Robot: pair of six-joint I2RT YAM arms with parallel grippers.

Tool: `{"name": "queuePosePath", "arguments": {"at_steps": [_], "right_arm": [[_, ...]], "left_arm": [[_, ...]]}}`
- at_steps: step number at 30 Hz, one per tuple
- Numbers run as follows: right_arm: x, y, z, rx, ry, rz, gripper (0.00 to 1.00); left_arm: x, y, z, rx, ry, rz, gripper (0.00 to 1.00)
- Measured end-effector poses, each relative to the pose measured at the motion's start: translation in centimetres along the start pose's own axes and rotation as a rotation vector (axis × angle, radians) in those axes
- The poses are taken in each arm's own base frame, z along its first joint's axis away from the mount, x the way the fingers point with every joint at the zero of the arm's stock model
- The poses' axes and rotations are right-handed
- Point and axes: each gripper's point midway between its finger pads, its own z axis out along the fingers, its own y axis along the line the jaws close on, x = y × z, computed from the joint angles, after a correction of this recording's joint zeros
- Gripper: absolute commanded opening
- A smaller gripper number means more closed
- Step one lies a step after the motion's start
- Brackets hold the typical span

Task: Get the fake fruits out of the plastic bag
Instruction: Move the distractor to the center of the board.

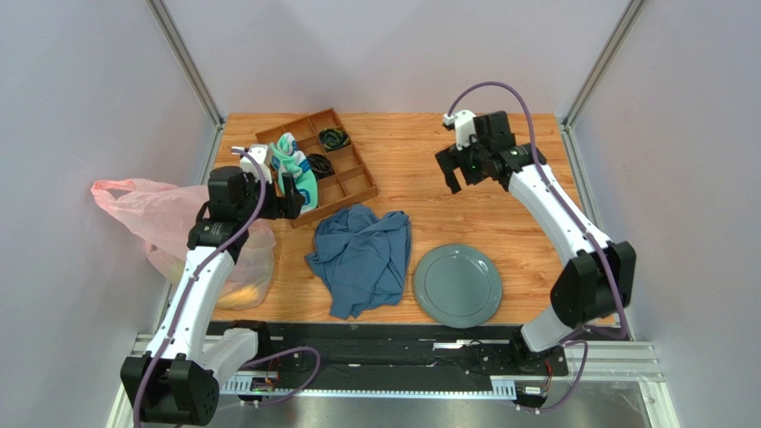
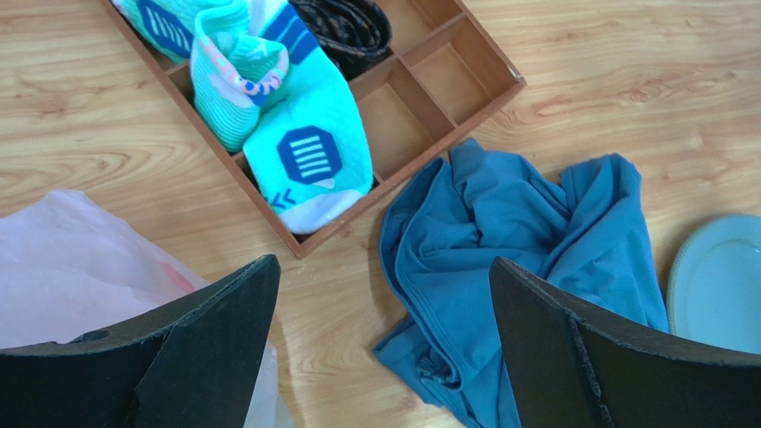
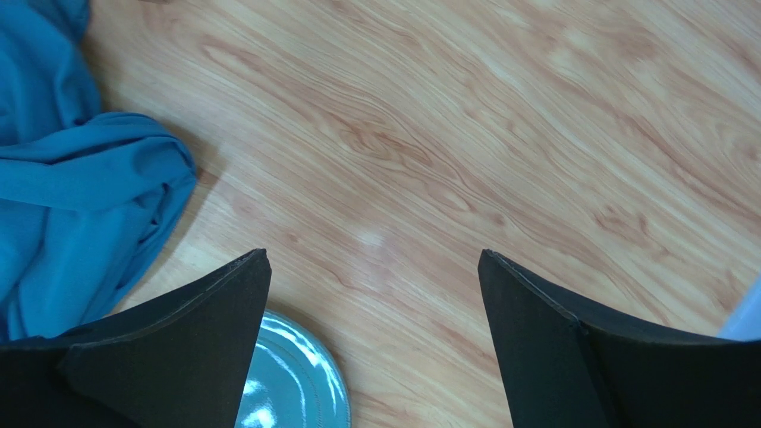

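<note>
The wooden tray and blue cloth are crowding the space beside the plastic bag, so next my left gripper pushes the tray to the right before moving the cloth away.
The pink plastic bag lies at the table's left edge, partly under my left arm; a corner shows in the left wrist view. Yellow-orange fruit shapes show dimly through its near end; which fruits they are I cannot tell. My left gripper is open and empty, held above bare table between the bag and the blue cloth. My right gripper is open and empty, high over the far right of the table.
A crumpled blue cloth lies mid-table. A grey plate sits to its right. A wooden divided tray at the back holds teal-and-white socks.
</note>
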Motion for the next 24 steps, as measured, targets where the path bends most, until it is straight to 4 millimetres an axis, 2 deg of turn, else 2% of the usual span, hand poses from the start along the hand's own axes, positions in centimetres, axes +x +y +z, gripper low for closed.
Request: {"name": "queuePosePath", "arguments": {"at_steps": [5,6,8,9,10,11,12,13,15,19,24], "right_arm": [[-3.4,3.4,3.3,-0.116,-0.002,-0.076,0.87],[-4.2,4.3,3.9,-0.134,-0.004,-0.097,0.83],[-5.4,5.9,4.9,-0.156,-0.016,-0.130,0.80],[-6.1,6.6,5.6,-0.163,-0.022,-0.147,0.79],[-6.8,7.3,6.3,-0.166,-0.027,-0.162,0.79],[-7.4,7.8,6.9,-0.167,-0.033,-0.171,0.79],[-8.1,8.5,7.7,-0.166,-0.040,-0.183,0.79],[-8.3,8.9,8.2,-0.167,-0.040,-0.190,0.79],[-8.5,10.0,8.9,-0.179,-0.039,-0.199,0.79],[-7.6,10.4,8.8,-0.185,-0.026,-0.192,0.81],[-4.5,10.6,6.7,-0.207,0.018,-0.203,0.80]], "left_arm": [[1.6,-0.4,-0.2,0.014,0.062,-0.047,0.94],[2.1,-0.4,-0.1,0.012,0.079,-0.071,0.92],[3.0,-0.4,0.1,0.005,0.107,-0.124,0.91],[3.5,-0.4,0.3,0.000,0.124,-0.152,0.86],[4.1,-0.4,0.5,-0.006,0.143,-0.183,0.79],[4.6,-0.3,0.6,-0.014,0.160,-0.207,0.67],[5.3,-0.1,0.9,-0.031,0.187,-0.238,0.37],[5.9,0.2,1.3,-0.053,0.212,-0.271,0.20],[7.2,1.0,2.2,-0.104,0.266,-0.329,0.00],[10.1,2.6,3.9,-0.211,0.380,-0.420,0.00],[12.1,4.9,4.6,-0.361,0.465,-0.512,0.00]]}}
